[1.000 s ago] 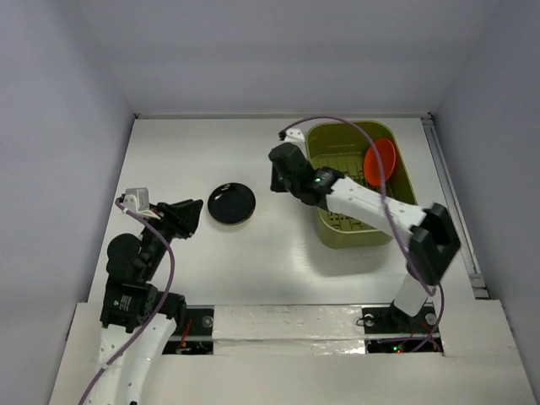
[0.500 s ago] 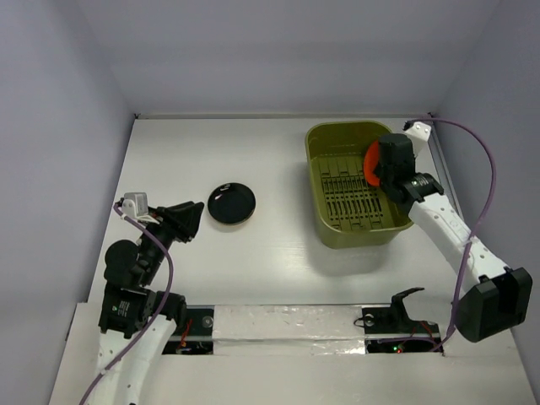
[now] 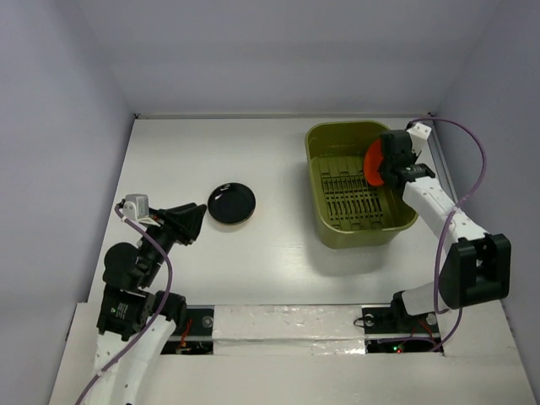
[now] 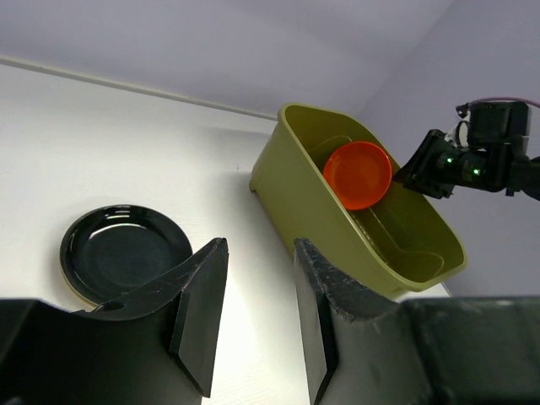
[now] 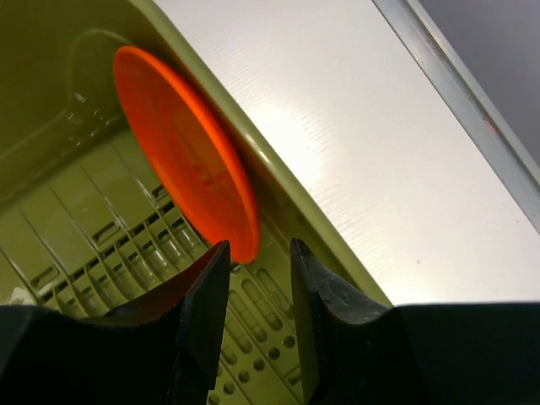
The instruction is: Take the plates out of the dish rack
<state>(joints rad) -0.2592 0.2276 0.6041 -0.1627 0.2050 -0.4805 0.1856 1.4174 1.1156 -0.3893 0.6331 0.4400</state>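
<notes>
The plate's near edge (image 5: 248,246) faces the gap between my right gripper's open fingers. My right gripper should keep going toward the orange-red plate (image 5: 187,153) until its fingers are on both sides of the plate's edge and close on it.
The olive-green dish rack (image 3: 325,181) sits at the right of the table. One orange-red plate (image 3: 372,163) stands on edge inside it against the right wall; it also shows in the right wrist view (image 5: 181,148) and the left wrist view (image 4: 358,174). A black plate (image 3: 231,202) lies flat on the table; it also shows in the left wrist view (image 4: 118,251). My right gripper (image 5: 257,253) is open, its fingertips just short of the orange-red plate's lower edge. My left gripper (image 4: 259,253) is open and empty, left of the black plate.
A metal rail (image 3: 449,198) runs along the table's right edge beside the rack. The rack's slotted bottom (image 5: 110,245) is bare apart from the plate. Purple cables (image 3: 472,181) loop off both arms. Walls enclose the table on three sides.
My right arm has swung from the table's middle, left of the rack, over to the rack's right side, and now closes in on the orange-red plate. The left arm barely moved.
</notes>
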